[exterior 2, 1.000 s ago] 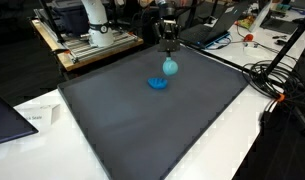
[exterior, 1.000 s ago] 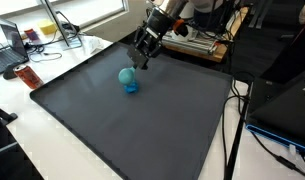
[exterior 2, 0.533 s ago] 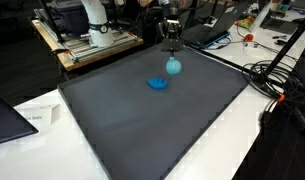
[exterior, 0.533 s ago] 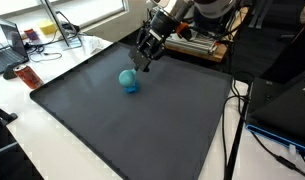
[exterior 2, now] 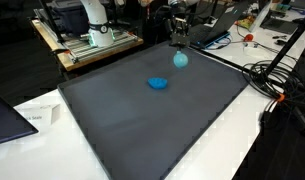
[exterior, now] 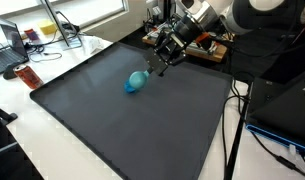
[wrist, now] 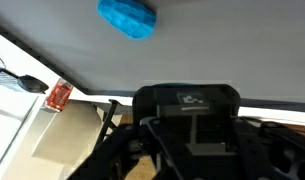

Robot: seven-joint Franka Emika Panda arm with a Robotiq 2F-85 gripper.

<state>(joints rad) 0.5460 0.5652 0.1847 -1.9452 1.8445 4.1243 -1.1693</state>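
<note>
My gripper should move to my right, since the teal ball (exterior 2: 180, 60) hangs off to one side of the blue dish, and bring it over the dish (exterior 2: 158, 83) before I lower it.
A round teal ball (exterior: 140, 77) hangs at the tips of my gripper (exterior: 155, 68) above the dark grey mat (exterior: 142, 130). In an exterior view the ball (exterior 2: 179, 59) sits right under the gripper (exterior 2: 179, 46), near the mat's far edge. The gripper looks shut on the ball. A small blue dish (exterior: 130, 89) lies on the mat beside it, also seen in an exterior view (exterior 2: 157, 83). The wrist view shows the blue dish (wrist: 127, 18) on the mat; my gripper and just a teal edge of the ball show there.
A red can (exterior: 28, 77) stands on the white table beside the mat and also shows in the wrist view (wrist: 59, 95). Cables (exterior 2: 277, 85) lie at one side. A laptop (exterior 2: 7, 115) sits at a front corner. Lab benches with equipment (exterior 2: 92, 35) stand behind.
The gripper has moved away from the blue dish towards the mat's far edge, and the teal ball has gone with it, held in the air. The dish has stayed put.
</note>
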